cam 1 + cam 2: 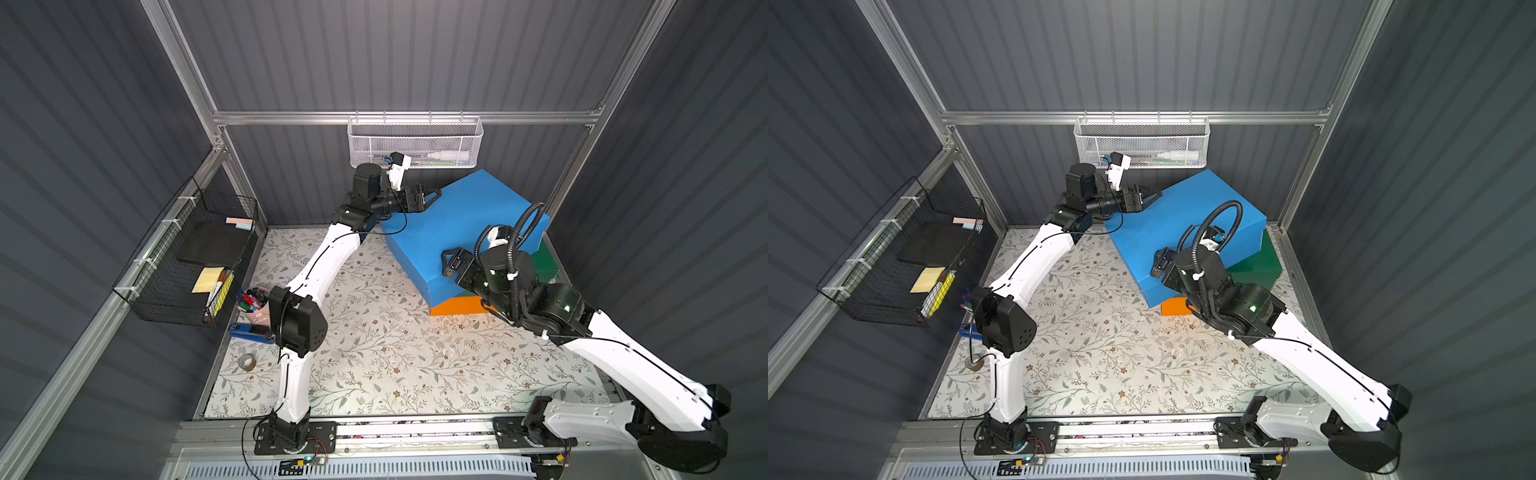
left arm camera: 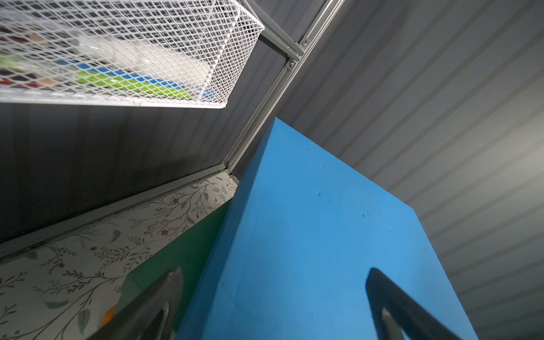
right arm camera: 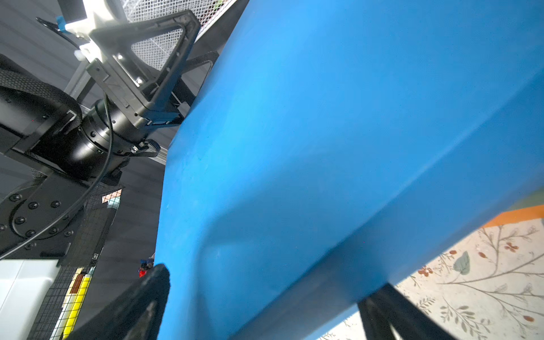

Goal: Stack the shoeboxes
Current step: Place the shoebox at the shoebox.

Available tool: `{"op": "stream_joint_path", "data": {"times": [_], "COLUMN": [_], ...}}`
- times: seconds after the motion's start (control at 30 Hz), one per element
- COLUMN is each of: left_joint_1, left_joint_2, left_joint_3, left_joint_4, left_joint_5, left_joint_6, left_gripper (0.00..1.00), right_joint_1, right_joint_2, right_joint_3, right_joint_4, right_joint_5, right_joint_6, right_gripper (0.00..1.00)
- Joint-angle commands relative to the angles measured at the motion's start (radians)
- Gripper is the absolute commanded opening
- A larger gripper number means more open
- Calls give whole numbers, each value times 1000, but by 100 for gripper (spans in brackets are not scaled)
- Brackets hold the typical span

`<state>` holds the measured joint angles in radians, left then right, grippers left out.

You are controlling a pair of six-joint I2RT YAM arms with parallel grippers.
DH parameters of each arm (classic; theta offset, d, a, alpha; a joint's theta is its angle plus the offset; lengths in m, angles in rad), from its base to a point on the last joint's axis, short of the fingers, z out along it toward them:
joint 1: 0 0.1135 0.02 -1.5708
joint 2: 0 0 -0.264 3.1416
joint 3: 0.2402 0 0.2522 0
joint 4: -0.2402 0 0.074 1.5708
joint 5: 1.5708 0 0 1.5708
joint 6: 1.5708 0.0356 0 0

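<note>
The blue shoebox overhangs (image 1: 430,289) the dark green shoebox and sits crooked. Next, my left gripper moves back off the blue shoebox's top corner and pushes its side (image 1: 409,262) inward.
The blue shoebox (image 1: 465,224) (image 1: 1183,220) lies skewed and tilted on top of the dark green shoebox (image 1: 546,259) (image 1: 1260,259). The orange shoebox (image 1: 455,306) (image 1: 1175,307) shows beneath them at the front. My left gripper (image 1: 432,196) (image 2: 273,273) is open at the blue box's far left corner, one finger over its top and one beside its wall. My right gripper (image 1: 446,262) (image 3: 272,279) is open at the near front edge, its fingers straddling that edge. Whether either finger presses the box I cannot tell.
A white mesh basket (image 1: 415,143) hangs on the back wall just above the blue box. A black wire basket (image 1: 187,257) hangs on the left wall. A cup of pens (image 1: 253,305), a blue stapler (image 1: 249,332) and a tape roll (image 1: 247,361) sit at the table's left edge.
</note>
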<state>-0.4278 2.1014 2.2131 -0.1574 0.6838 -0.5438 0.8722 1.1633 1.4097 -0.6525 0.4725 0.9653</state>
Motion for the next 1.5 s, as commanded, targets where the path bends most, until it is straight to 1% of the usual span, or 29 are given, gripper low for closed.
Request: {"op": "stream_joint_path", "data": {"times": [0.0, 0.17, 0.33, 0.5, 0.7, 0.8, 0.93, 1.07, 1.13, 1.2, 1.33, 1.4, 1.47], "left_joint_1": [-37, -37, -37, -35, -25, -6, 26, 44, 44, 44, 43, 37, 21], "left_joint_2": [36, 115, 119, 67, -42, -136, -278, -421, -497, -576, -703, -731, -736], "left_joint_3": [72, 214, 269, 271, 233, 154, 9, -170, -281, -402, -625, -694, -733], "left_joint_4": [-29, -74, -76, -124, -222, -240, -255, -290, -294, -297, -244, -216, -209], "left_joint_5": [28, 10, -24, -116, -334, -414, -530, -580, -564, -574, -500, -454, -438], "left_joint_6": [-45, -44, -42, 24, 129, 171, 201, 228, 228, 217, 155, 125, 112], "left_gripper": [100, 100, 100, 100, 100, 99, 100, 100, 100, 99, 100, 99, 98], "right_joint_1": [-14, -32, -50, -60, -64, -66, -69, -70, -71, -71, -72, -73, -72], "right_joint_2": [-30, -68, -77, -92, -118, -123, -123, -146, -159, -174, -195, -192, -192], "right_joint_3": [-27, -68, -92, -108, -131, -137, -125, -119, -110, -105, -108, -96, -77], "right_joint_4": [72, 64, 70, 59, 34, 36, 19, -15, -50, -85, -118, -143, -177], "right_joint_5": [-4, 20, 23, 28, 61, 71, 66, 81, 91, 98, 98, 97, 95], "right_joint_6": [21, 42, 60, 73, 96, 96, 89, 75, 70, 69, 56, 51, 41], "right_gripper": [99, 99, 99, 99, 99, 99, 99, 99, 99, 99, 99, 99, 99]}}
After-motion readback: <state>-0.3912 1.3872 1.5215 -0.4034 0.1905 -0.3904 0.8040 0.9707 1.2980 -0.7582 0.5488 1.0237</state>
